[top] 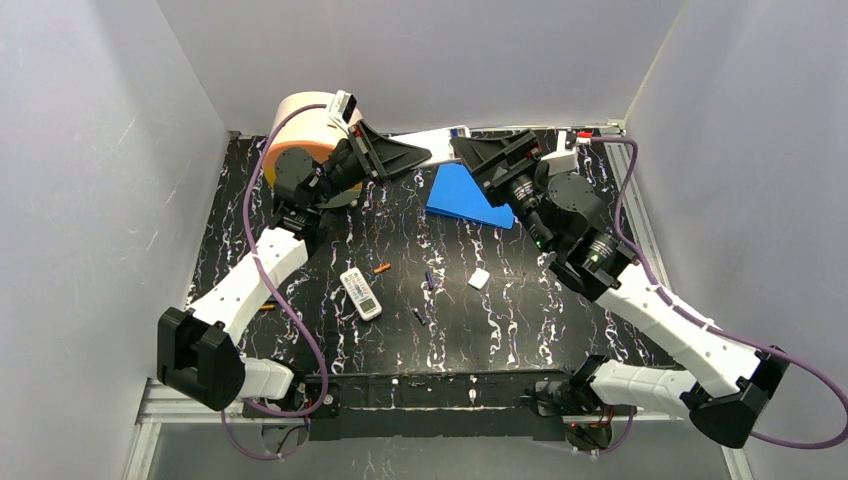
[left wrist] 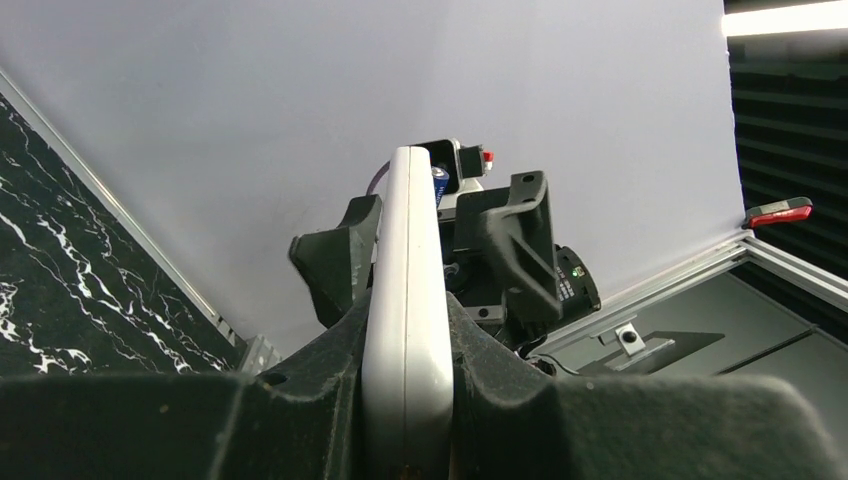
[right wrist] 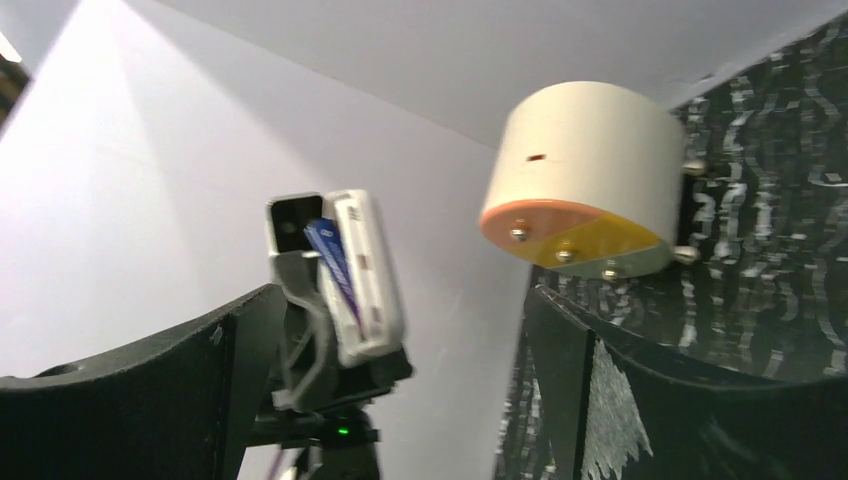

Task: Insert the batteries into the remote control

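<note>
I need to squeeze the purple battery's upper end (right wrist: 321,235) against the remote control's back (right wrist: 377,270) with my right gripper before I get another battery, because that end sticks out of the remote control's compartment.
My left gripper (left wrist: 408,335) is shut on a white remote control (left wrist: 408,280), held edge-on and raised near the back wall. In the right wrist view the remote control (right wrist: 368,270) shows its open compartment with a purple battery (right wrist: 333,262) in it. My right gripper (right wrist: 415,330) is open, its fingers (right wrist: 150,390) standing wide to either side of the remote without touching it. From above, the left gripper (top: 415,155) and the right gripper (top: 467,150) face each other at the back. Loose batteries lie mid-table: an orange one (top: 381,268), a purple one (top: 430,281), a dark one (top: 418,314).
A second white remote (top: 361,293) lies face up mid-table, and a small white piece (top: 479,279) lies to its right. A blue wedge (top: 463,197) sits below the grippers. A cream and orange roll (top: 305,125) stands at the back left. White walls enclose the table.
</note>
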`<action>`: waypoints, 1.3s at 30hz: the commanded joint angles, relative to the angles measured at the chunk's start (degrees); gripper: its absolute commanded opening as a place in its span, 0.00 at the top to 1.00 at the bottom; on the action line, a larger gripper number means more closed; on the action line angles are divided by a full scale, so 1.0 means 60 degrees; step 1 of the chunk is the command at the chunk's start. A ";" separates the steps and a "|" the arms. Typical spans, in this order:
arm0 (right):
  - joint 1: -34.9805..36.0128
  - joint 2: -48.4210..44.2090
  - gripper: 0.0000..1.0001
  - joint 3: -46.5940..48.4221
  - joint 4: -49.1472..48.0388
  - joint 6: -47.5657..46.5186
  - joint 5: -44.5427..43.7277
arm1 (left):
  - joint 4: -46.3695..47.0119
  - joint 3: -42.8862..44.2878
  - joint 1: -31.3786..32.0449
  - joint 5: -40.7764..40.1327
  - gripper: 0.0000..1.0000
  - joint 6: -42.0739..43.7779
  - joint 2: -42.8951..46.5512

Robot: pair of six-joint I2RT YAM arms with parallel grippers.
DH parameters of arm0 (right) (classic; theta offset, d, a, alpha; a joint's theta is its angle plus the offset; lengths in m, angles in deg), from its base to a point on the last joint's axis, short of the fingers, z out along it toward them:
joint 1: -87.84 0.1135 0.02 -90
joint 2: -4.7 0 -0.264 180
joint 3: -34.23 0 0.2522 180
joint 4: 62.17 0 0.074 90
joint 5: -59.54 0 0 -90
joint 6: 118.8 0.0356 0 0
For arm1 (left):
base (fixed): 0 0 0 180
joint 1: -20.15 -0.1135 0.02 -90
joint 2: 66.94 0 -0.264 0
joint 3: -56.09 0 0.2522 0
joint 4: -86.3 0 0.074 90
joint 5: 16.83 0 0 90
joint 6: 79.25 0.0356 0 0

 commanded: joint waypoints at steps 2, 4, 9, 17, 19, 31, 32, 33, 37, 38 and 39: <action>-0.0010 0.0192 0.01 0.0047 -0.2411 0.1066 0.0430 | 0.0672 -0.0216 -0.0006 -0.0083 1.00 -0.0145 0.0436; -0.0017 0.0322 0.01 0.0053 -0.2543 0.1251 0.0506 | 0.0705 -0.0254 -0.0009 -0.0090 1.00 -0.0139 0.0469; -0.0029 0.0604 0.03 0.0206 -0.2673 0.1645 0.0577 | 0.0743 -0.0372 -0.0014 -0.0010 1.00 -0.0085 0.0534; -0.0175 0.0835 0.25 0.0442 -0.2528 0.2342 0.0660 | 0.0976 -0.0682 -0.0016 0.0132 1.00 0.0247 0.0627; -0.0282 0.0864 0.30 0.0405 -0.2585 0.2536 0.0767 | 0.1162 -0.0737 -0.0013 0.0220 1.00 0.0263 0.0607; -0.0542 0.1011 0.53 0.0323 -0.2572 0.3015 0.1281 | 0.1285 -0.0981 -0.0008 0.0260 1.00 0.0322 0.0663; -0.0541 0.1018 0.54 0.0321 -0.2561 0.3017 0.1292 | 0.1285 -0.0982 -0.0007 0.0248 1.00 0.0315 0.0667; -0.0545 0.1009 0.54 0.0320 -0.2558 0.3014 0.1282 | 0.1285 -0.0983 -0.0007 0.0247 1.00 0.0298 0.0663; -0.0553 0.1043 0.58 0.0320 -0.2557 0.3014 0.1296 | 0.1285 -0.0986 -0.0017 0.0184 1.00 0.0204 0.0671; -0.0552 0.1046 0.59 0.0307 -0.2568 0.3004 0.1307 | 0.1285 -0.0975 -0.0015 0.0156 1.00 0.0150 0.0657; -0.0557 0.1059 0.61 0.0324 -0.2595 0.2939 0.1334 | 0.1285 -0.0961 -0.0017 0.0127 1.00 0.0101 0.0650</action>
